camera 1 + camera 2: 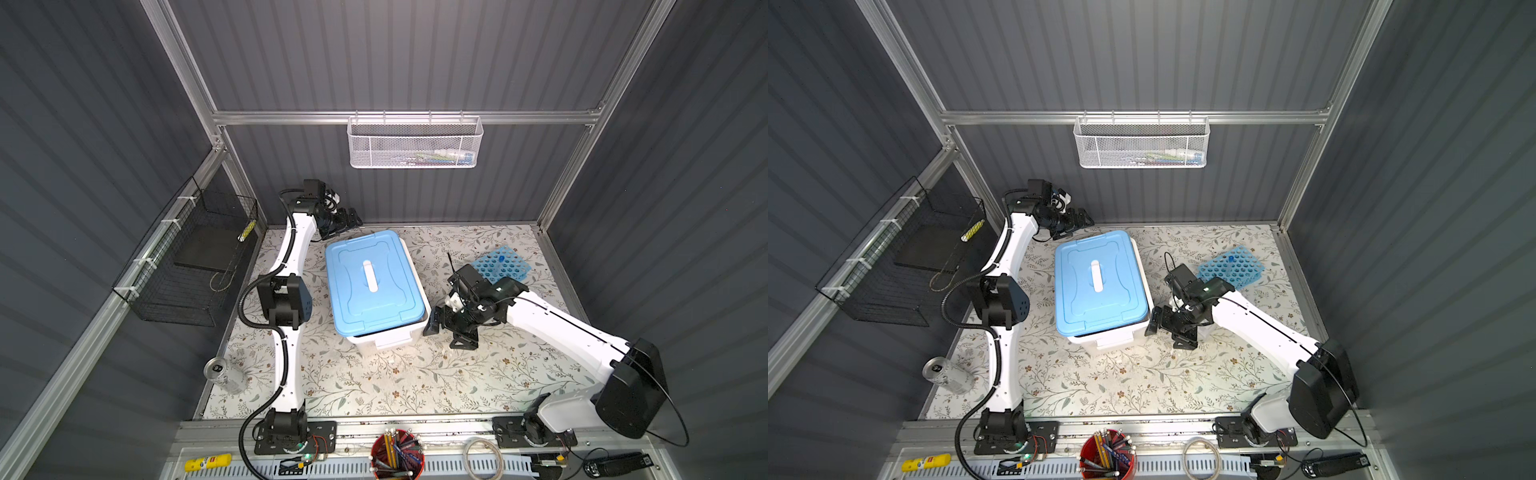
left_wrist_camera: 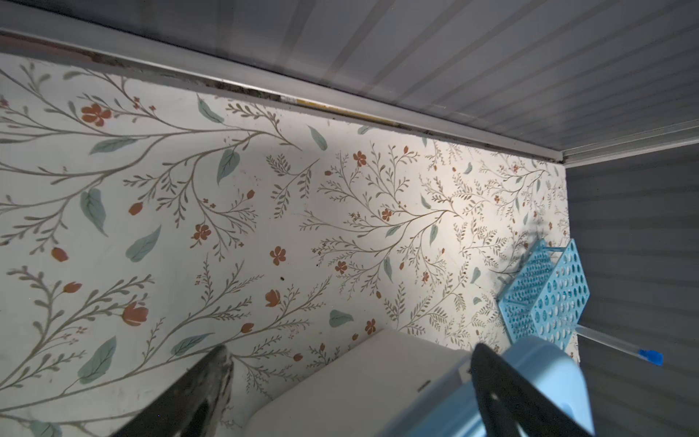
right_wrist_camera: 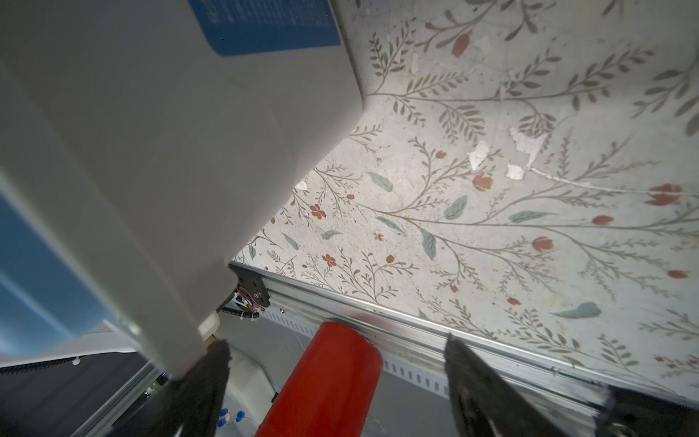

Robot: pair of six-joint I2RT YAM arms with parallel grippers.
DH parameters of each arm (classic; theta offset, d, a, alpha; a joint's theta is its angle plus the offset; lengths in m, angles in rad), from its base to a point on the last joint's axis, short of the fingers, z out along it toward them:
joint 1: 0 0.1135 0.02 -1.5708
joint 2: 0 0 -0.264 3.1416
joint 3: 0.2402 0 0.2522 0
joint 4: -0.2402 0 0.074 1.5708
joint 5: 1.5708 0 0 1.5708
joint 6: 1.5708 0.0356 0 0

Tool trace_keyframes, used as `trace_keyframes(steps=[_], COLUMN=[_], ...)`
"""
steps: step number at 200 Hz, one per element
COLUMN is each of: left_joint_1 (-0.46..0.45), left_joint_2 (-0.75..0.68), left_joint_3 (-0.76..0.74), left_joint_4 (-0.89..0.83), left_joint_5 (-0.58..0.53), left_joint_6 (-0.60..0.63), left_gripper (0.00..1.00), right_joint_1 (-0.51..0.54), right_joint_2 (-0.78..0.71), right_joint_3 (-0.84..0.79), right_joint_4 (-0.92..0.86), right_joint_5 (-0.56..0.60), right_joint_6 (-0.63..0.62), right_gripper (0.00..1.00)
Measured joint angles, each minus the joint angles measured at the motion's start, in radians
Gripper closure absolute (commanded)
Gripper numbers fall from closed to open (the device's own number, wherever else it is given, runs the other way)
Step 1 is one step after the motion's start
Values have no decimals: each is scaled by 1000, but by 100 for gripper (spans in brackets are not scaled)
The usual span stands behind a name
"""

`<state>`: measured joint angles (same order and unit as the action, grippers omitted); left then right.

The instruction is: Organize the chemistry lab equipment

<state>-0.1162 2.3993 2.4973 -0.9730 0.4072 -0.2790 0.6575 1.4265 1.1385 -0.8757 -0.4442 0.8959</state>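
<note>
My left gripper should hold the bin's far end (image 1: 334,244) while my right gripper moves the lid, because the blue lid sits crooked (image 1: 413,273) on the white bin.
A single slim blue-capped test tube (image 1: 501,258) (image 1: 1230,259) (image 2: 620,348) stands in a light-blue perforated rack (image 1: 490,270) (image 1: 1241,274) (image 2: 548,299) at the back right of the table. In the middle of the table is a white bin with a blue lid (image 1: 353,291) (image 1: 1084,291), which lies askew. My left gripper (image 1: 353,218) (image 1: 1086,218) (image 2: 351,352) hangs open by the bin's far left corner, holding nothing. My right gripper (image 1: 444,336) (image 1: 1165,334) (image 3: 336,340) is open beside the bin's near right corner. One fingertip (image 3: 215,359) is close to the bin wall (image 3: 189,151).
A white mesh basket (image 1: 415,143) on the back wall holds some items. A black wire basket (image 1: 187,266) on the left wall holds a yellow tube. A can (image 1: 222,374) stands at the front left. A red cup of pencils (image 1: 397,455) (image 3: 329,378) and a yellow tube (image 1: 208,461) lie beyond the front rail.
</note>
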Motion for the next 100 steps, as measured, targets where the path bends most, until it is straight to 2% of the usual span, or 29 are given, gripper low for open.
trace_keyframes(steps=[60,100], left_joint_1=[-34,-26], left_joint_2=[13,-36], left_joint_3=[-13,-96], left_joint_4=[-24,-20], left_joint_5=[23,11], left_joint_6=[34,45], left_gripper=[1,2], right_joint_1=[-1,-31], right_joint_2=[41,100], right_joint_3=[18,92], right_joint_4=[13,-35], right_joint_5=[15,26], right_joint_6=[-4,-35], right_gripper=[9,9])
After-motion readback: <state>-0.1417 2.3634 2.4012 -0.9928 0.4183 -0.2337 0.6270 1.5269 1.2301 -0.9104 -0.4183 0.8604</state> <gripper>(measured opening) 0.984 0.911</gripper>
